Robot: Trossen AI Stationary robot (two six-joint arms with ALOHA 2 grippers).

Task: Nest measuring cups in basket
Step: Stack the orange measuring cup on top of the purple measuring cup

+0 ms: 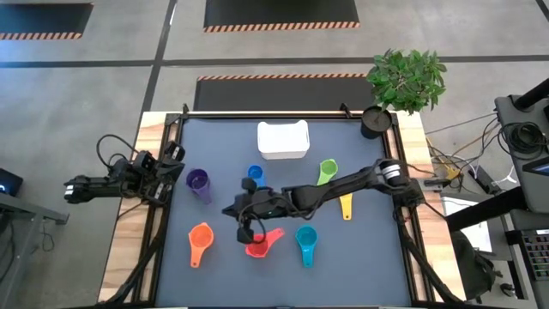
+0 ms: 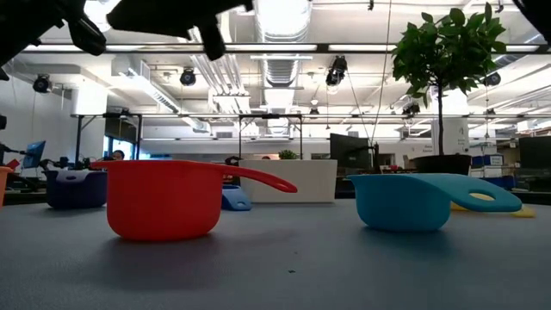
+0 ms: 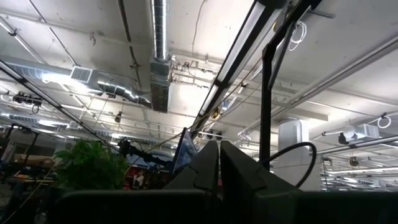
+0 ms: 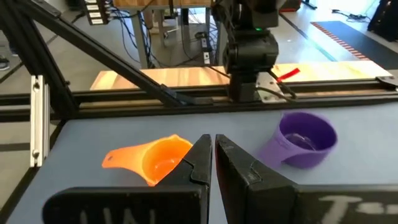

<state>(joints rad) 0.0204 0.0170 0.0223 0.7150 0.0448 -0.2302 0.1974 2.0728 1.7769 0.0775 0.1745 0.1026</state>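
Note:
My right gripper keeps going toward the orange rim [image 1: 211, 232] until its fingers open next to it, because the orange cup [image 1: 201, 235] is upright and clear of the purple cup.
Several measuring cups lie loose on the dark mat: purple [image 1: 199, 182], blue [image 1: 255, 174], green [image 1: 327, 170], yellow [image 1: 346, 206], orange [image 1: 200, 240], red [image 1: 262, 246] and teal [image 1: 306, 243]. The white basket [image 1: 283, 139] stands at the far middle. My right gripper [image 1: 230, 210] reaches across the mat's middle, shut and holding nothing, above the mat between the blue and red cups. Its wrist view shows the shut gripper [image 4: 211, 155] facing the orange cup [image 4: 155, 158] and the purple cup [image 4: 303, 140]. My left gripper [image 3: 217, 165] waits shut at the table's left edge, pointing upward.
A plant in a black round pot stands at the far right corner. A black frame rail [image 4: 186, 99] borders the mat. The red cup [image 2: 164, 198] and teal cup [image 2: 422, 200] sit upright nearest the front edge.

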